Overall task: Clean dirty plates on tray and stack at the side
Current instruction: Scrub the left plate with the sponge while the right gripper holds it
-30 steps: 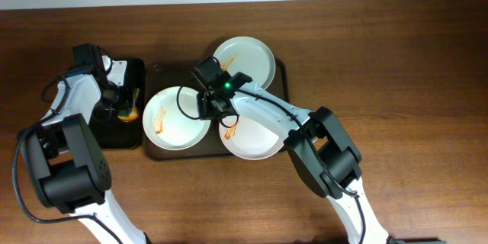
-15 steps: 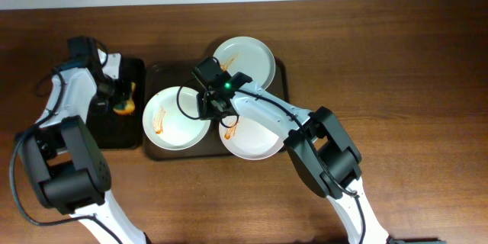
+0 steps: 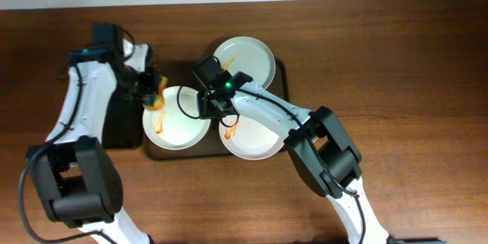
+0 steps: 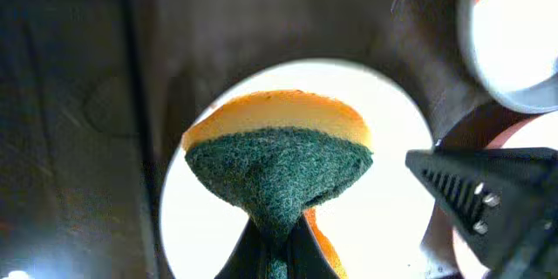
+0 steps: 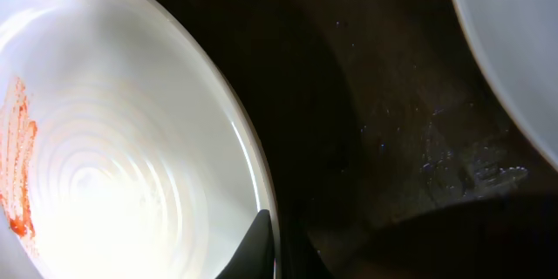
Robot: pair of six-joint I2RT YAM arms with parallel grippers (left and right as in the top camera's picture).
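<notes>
Next, I lower the sponge [image 3: 158, 94] with my left gripper and scrub the orange-brown smear [image 3: 158, 122], which remains while the sponge hangs above the plate near its far rim.
Three white plates lie on the dark brown tray [image 3: 279, 76]. The left plate [image 3: 179, 122], the front right plate [image 3: 252, 139] and the back plate [image 3: 245, 59] carry orange-brown smears. My left gripper [image 3: 155, 99] is shut on a yellow and green sponge [image 4: 277, 161] and holds it over the left plate [image 4: 388, 218] near its far left rim. My right gripper [image 3: 207, 110] is shut on the left plate's right rim [image 5: 253, 174], one finger inside [image 5: 260, 240]. The smear [image 5: 19, 161] lies across the plate from it.
A smaller black tray [image 3: 122, 126] lies left of the brown tray, under my left arm. My right gripper's black fingers [image 4: 488, 196] show at the right of the left wrist view, close to the sponge. Another plate [image 5: 523, 44] lies to the right of the held one.
My left gripper has carried the sponge from the black tray rightward, over the left plate. The right arm and the plates have not moved.
</notes>
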